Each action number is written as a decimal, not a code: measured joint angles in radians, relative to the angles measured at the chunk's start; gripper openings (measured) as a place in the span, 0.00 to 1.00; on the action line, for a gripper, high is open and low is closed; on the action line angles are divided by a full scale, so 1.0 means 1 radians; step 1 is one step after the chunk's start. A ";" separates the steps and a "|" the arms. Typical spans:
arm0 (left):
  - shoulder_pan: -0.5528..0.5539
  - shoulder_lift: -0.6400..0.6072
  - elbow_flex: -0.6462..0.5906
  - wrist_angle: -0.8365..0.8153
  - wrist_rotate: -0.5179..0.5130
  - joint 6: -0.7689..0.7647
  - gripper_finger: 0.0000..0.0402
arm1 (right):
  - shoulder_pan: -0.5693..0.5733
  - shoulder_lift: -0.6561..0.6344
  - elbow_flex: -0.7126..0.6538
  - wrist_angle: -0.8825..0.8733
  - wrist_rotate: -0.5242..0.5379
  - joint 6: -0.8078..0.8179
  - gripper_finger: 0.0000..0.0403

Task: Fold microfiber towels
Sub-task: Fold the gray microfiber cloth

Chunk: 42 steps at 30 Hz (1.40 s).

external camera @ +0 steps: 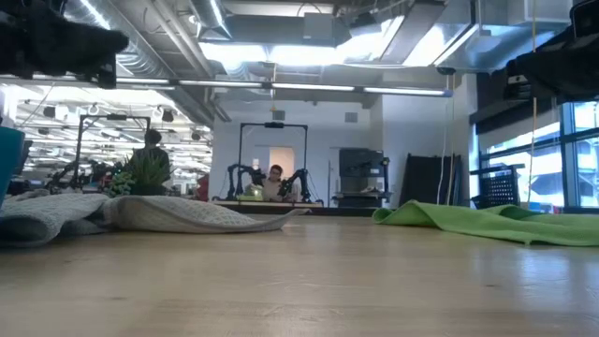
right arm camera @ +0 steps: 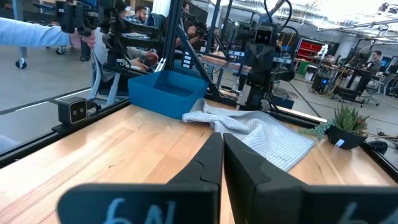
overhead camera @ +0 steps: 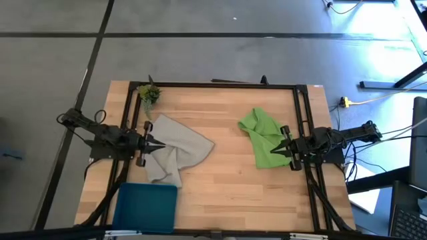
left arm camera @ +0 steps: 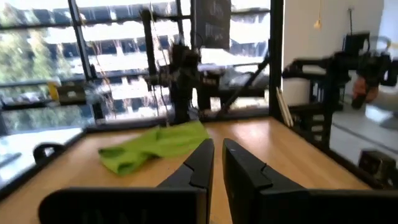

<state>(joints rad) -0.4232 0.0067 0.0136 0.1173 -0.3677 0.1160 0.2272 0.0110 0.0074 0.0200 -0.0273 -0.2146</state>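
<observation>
I should move back, point my left gripper down and grab the towel's corner (overhead camera: 162,117) beside the plant, because the gripper is pointing level above the grey towel (overhead camera: 175,143), off that corner.
A light grey microfiber towel (overhead camera: 175,148) lies crumpled on the left half of the wooden table; it shows too in the low view (external camera: 140,215) and the right wrist view (right arm camera: 255,127). A lime green towel (overhead camera: 265,138) lies rumpled on the right half (external camera: 487,220) (left arm camera: 155,144). My left gripper (overhead camera: 160,143) hangs almost shut above the grey towel's left edge, pointing level toward the table's right. My right gripper (overhead camera: 279,143) hangs almost shut above the green towel's right edge, pointing level toward the table's left. Both stand clear of the cloth.
A blue rectangular tray (overhead camera: 147,205) sits at the near left corner (right arm camera: 168,92). A small green plant (overhead camera: 149,94) stands at the far left corner. A black frame (overhead camera: 213,85) rims the table. People show in the room behind.
</observation>
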 joint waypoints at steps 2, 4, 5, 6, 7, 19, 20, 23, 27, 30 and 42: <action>0.000 0.000 0.020 0.012 -0.008 0.028 0.07 | 0.000 0.000 0.000 0.000 0.000 0.000 0.04; 0.000 0.001 0.046 -0.012 -0.022 0.031 0.07 | 0.000 0.000 0.000 0.000 0.000 0.000 0.04; 0.000 0.006 0.061 -0.033 -0.036 0.026 0.07 | 0.000 0.000 0.000 0.000 0.000 0.000 0.04; 0.000 0.015 0.078 -0.061 -0.049 0.021 0.07 | 0.000 0.000 0.000 0.000 0.000 0.000 0.04; 0.000 0.023 0.098 -0.096 -0.060 0.019 0.07 | 0.000 0.000 0.000 0.002 0.000 0.000 0.04; 0.003 0.284 0.425 -0.659 -0.258 -0.377 0.07 | 0.000 -0.001 0.000 0.006 0.000 0.031 0.04; 0.007 0.311 0.449 -0.700 -0.258 -0.428 0.07 | 0.000 -0.001 0.000 0.006 0.000 0.030 0.04; 0.026 0.391 0.511 -0.808 -0.254 -0.565 0.07 | 0.000 -0.001 0.000 0.006 0.000 0.025 0.04; 0.039 0.445 0.548 -0.814 -0.243 -0.627 0.07 | 0.000 -0.001 0.000 0.019 0.000 0.022 0.04; 0.039 0.447 0.551 -0.787 -0.242 -0.629 0.07 | 0.000 -0.001 0.000 0.022 0.000 0.026 0.04; 0.066 0.463 0.565 -0.728 -0.269 -0.605 0.04 | 0.000 -0.001 0.000 0.062 0.000 0.020 0.04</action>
<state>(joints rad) -0.3573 0.4702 0.5782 -0.6111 -0.6368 -0.4889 0.2272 0.0105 0.0073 0.0817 -0.0277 -0.1949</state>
